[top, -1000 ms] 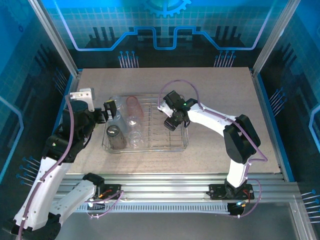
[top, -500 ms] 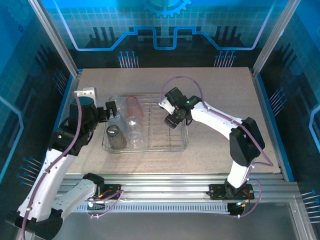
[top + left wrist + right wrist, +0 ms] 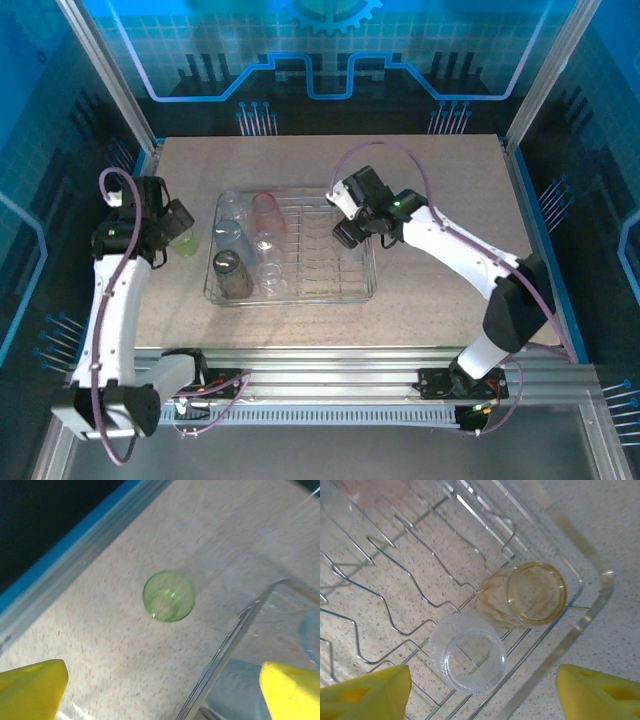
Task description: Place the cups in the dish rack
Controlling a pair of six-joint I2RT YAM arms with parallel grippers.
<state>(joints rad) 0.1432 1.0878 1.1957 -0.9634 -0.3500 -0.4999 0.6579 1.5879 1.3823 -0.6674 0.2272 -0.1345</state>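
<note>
The yellow-green cup [image 3: 185,243] is standing upright past the rack's filled end, far from my right gripper, so my left gripper should grab its rim [image 3: 161,620] and pass it over.
The silver wire dish rack [image 3: 320,292] sits mid-table. Along its left side are a clear cup [image 3: 229,205], a pink-red cup [image 3: 265,208], a pale blue cup [image 3: 228,236], a smoky grey cup [image 3: 231,273] and two more clear ones [image 3: 269,281]. A yellow-green cup [image 3: 186,243] [image 3: 169,596] stands upright on the table left of the rack. My left gripper [image 3: 180,222] [image 3: 162,692] hovers open above it, clear of it. My right gripper [image 3: 345,232] [image 3: 482,692] is open over the rack's right corner, above a clear cup [image 3: 467,657] and an amber cup [image 3: 530,595] standing upside down on the wires.
The rack's rim [image 3: 235,640] runs just right of the yellow-green cup. The table's blue-edged left border [image 3: 75,555] lies close on the cup's other side. Divider prongs [image 3: 420,580] fill the rack's middle. Bare table stretches behind and right of the rack.
My left gripper has swung left, away from the rack's left edge, out over the yellow-green cup. The right gripper has risen over the rack.
</note>
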